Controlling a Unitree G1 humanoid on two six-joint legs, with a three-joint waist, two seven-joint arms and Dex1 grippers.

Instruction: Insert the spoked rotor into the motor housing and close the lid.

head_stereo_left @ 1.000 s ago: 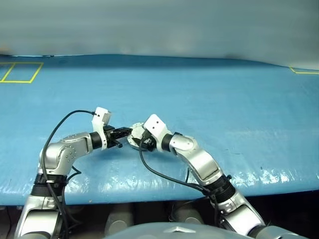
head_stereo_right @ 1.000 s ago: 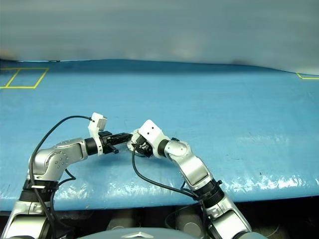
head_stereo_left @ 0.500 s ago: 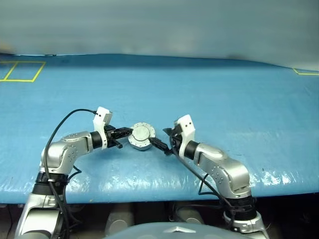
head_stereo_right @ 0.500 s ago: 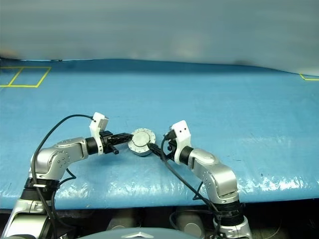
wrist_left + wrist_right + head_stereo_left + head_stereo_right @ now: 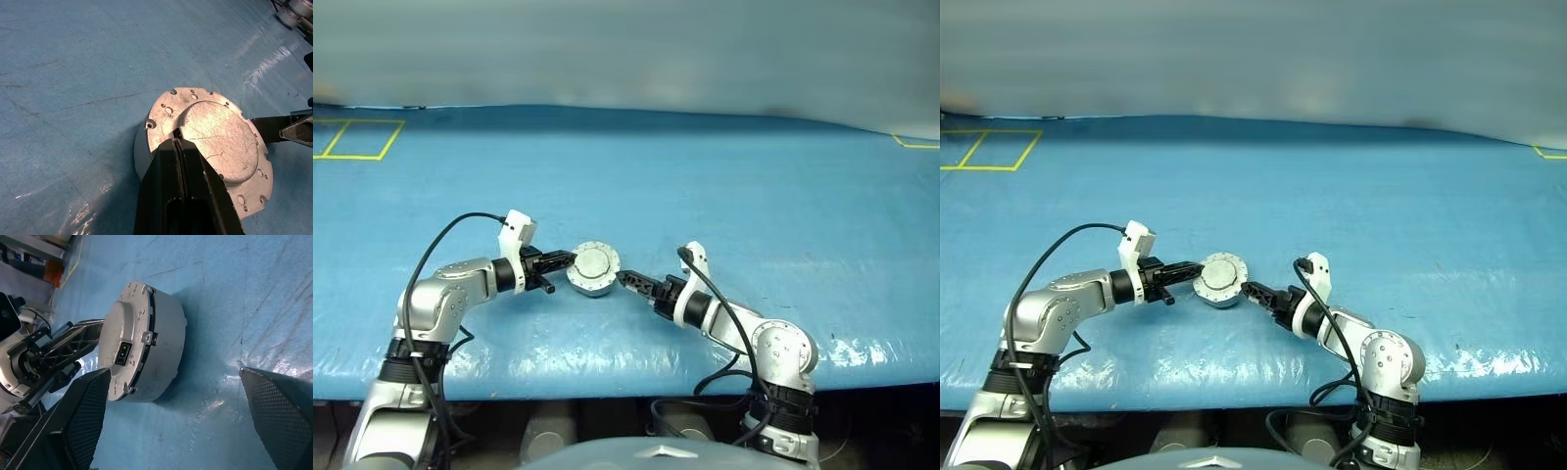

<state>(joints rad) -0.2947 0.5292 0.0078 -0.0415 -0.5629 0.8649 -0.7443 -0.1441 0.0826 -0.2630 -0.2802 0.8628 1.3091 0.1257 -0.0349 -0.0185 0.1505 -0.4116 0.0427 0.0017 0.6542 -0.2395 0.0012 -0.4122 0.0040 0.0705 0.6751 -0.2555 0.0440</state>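
Note:
My right gripper should press the lid and the motor housing together at the motor housing's near rim (image 5: 131,387) before it lifts the motor housing, because a dark gap (image 5: 151,317) shows between the two.
The motor housing (image 5: 164,352) stands on the blue table, a round grey metal cup. The lid (image 5: 215,134) lies flat on top of it, plain grey face up, with small holes round its rim. The spoked rotor is hidden. My left gripper (image 5: 570,259) is shut, and its tips (image 5: 177,134) rest on the lid's near-left edge. My right gripper (image 5: 625,280) is open and points at the housing from the right, a short gap away. Its fingers (image 5: 80,416) stand wide to the right of the housing without touching it.
The blue table cover (image 5: 754,196) stretches wide behind and to both sides of the housing. Yellow tape lines mark the far left (image 5: 357,137) and far right (image 5: 913,142) corners. The table's front edge (image 5: 607,377) runs just below both arms.
My right gripper has come off the top of the housing, drawn back to the right and rolled over, leaving the lid in plain sight. The left gripper has stayed put.

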